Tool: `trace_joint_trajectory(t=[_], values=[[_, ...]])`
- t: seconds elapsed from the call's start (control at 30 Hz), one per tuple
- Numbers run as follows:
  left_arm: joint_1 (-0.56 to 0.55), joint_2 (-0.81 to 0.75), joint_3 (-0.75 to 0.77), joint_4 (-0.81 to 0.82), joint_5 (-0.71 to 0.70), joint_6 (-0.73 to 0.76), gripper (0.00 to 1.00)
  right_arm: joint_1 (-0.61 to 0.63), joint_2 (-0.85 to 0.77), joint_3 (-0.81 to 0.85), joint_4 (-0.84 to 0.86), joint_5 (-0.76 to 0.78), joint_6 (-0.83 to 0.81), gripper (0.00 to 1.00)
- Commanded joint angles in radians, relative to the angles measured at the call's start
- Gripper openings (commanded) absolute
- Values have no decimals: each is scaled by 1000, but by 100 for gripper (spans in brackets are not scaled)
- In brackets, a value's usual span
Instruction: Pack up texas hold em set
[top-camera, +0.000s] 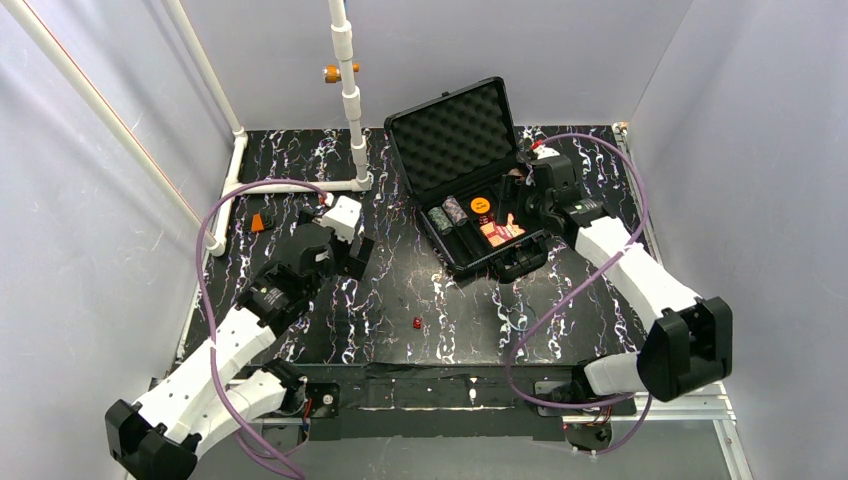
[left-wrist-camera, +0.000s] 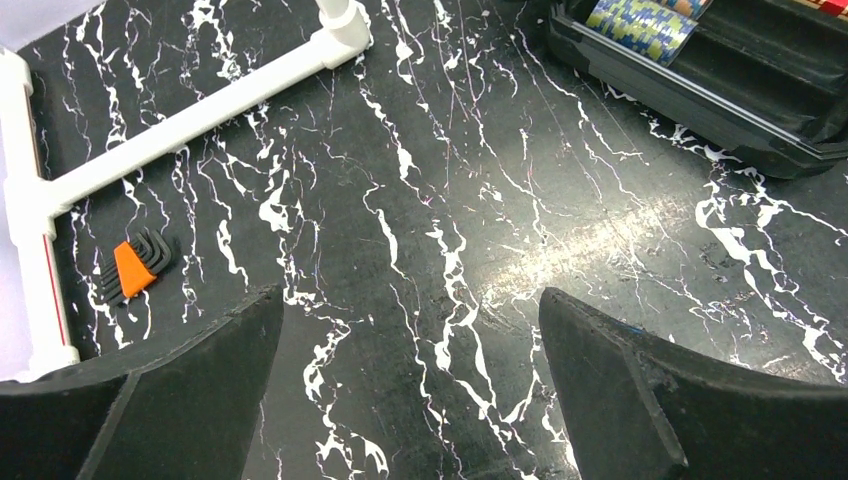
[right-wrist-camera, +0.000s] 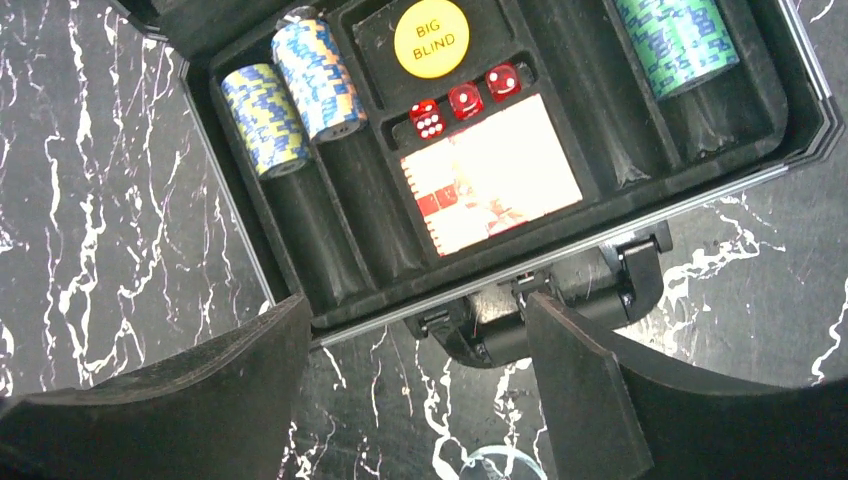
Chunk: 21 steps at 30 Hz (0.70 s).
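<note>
The red die (top-camera: 417, 322) lies clear of the case, so I carry on moving my open left gripper toward that die and close its fingers around it.
The texas hold em set's black case (top-camera: 500, 262) lies open at the back right, its egg-crate foam lid (top-camera: 455, 130) raised. In the right wrist view the tray holds two chip stacks (right-wrist-camera: 262, 118) on the left, a green-blue stack (right-wrist-camera: 680, 40) on the right, a yellow "BIG BLIND" disc (right-wrist-camera: 431, 38), three red dice (right-wrist-camera: 465, 100) and the card box (right-wrist-camera: 490, 172). My right gripper (right-wrist-camera: 420, 380) hangs open and empty just outside the case's handle (right-wrist-camera: 560, 310). One red die (top-camera: 417, 322) lies alone on the table. My left gripper (left-wrist-camera: 410, 380) is open over bare table left of the case.
A white pipe frame (left-wrist-camera: 190, 115) runs along the table's back left, with an upright pole (top-camera: 347, 90). An orange-handled hex key set (left-wrist-camera: 133, 268) lies beside it. White walls close in both sides. A purple cable loops beside each arm.
</note>
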Motion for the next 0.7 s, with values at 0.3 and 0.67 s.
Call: trace_joint_trajectory(t=[0.3,0.67], values=[[0,157,121,-128,-62,-235,99,4,-209,-114,-34,-37,54,98],[39,169,125,-289,-90,-459,99,4,-257,-198,-39,-78,102,98]])
